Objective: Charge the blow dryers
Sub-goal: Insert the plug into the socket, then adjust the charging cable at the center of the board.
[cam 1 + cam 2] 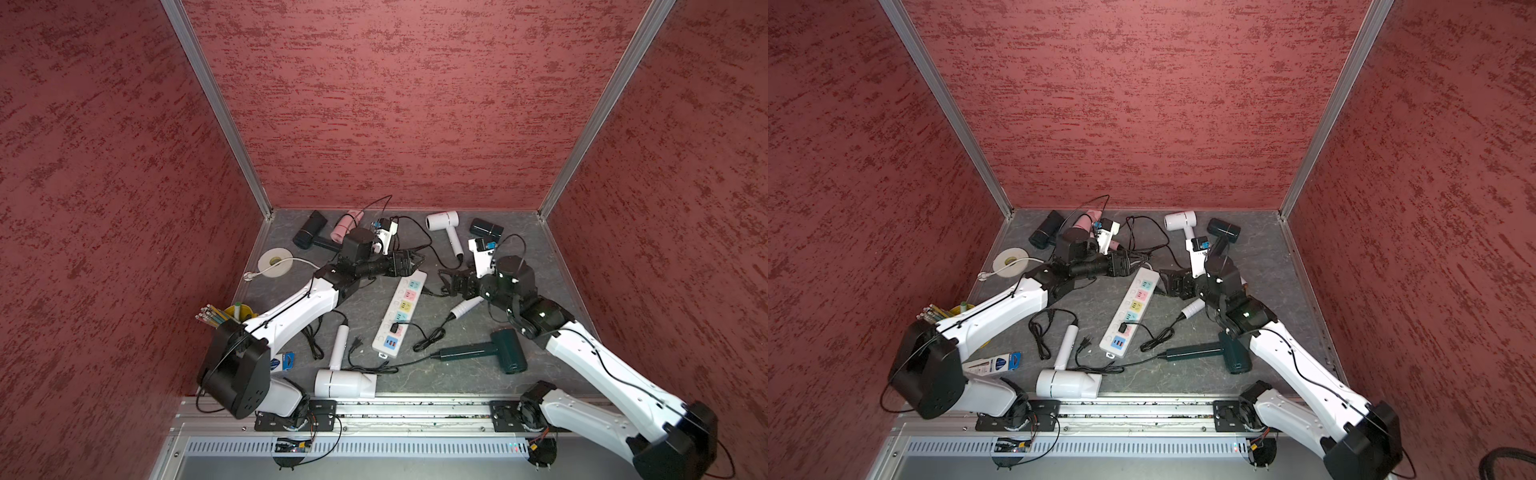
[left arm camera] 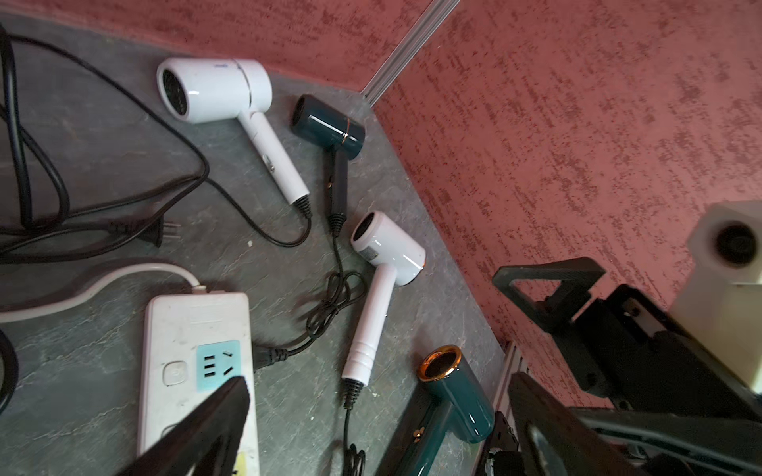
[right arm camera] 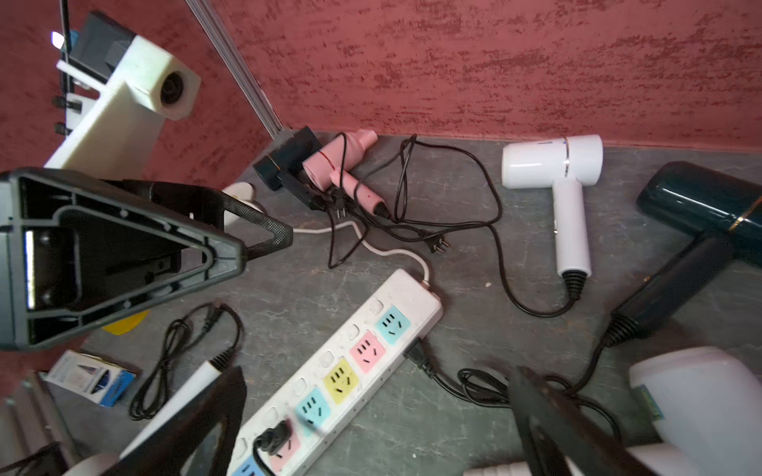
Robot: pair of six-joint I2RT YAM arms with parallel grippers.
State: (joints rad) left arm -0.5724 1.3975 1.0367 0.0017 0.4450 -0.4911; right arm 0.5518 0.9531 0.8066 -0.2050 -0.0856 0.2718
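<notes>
My left gripper is blocking the tangled cords (image 1: 1140, 254) behind the power strip, so next I move it back before my right gripper pulls the back white dryer's cord (image 1: 434, 252).
Several blow dryers lie around the white power strip (image 1: 399, 316): black (image 1: 309, 235), pink (image 1: 345, 226), white (image 1: 442, 220) and navy (image 1: 486, 227) at the back, dark green (image 1: 498, 351) and white (image 1: 340, 382) in front. One black plug (image 3: 272, 439) sits in a pink socket. Another plug (image 3: 416, 354) lies against the strip's side. My left gripper (image 1: 417, 262) hangs open over the strip's far end (image 2: 198, 329), holding nothing. My right gripper (image 1: 446, 282) stands open beside the strip, also holding nothing (image 3: 377, 375). A white dryer (image 1: 465, 307) lies partly under the right arm.
A tape roll (image 1: 275, 261), a yellow cup of pencils (image 1: 232, 316) and a blue box (image 1: 286, 360) sit along the left side. Black cords (image 3: 412, 214) tangle at the back. Red walls close three sides; an aluminium rail (image 1: 415, 409) runs along the front.
</notes>
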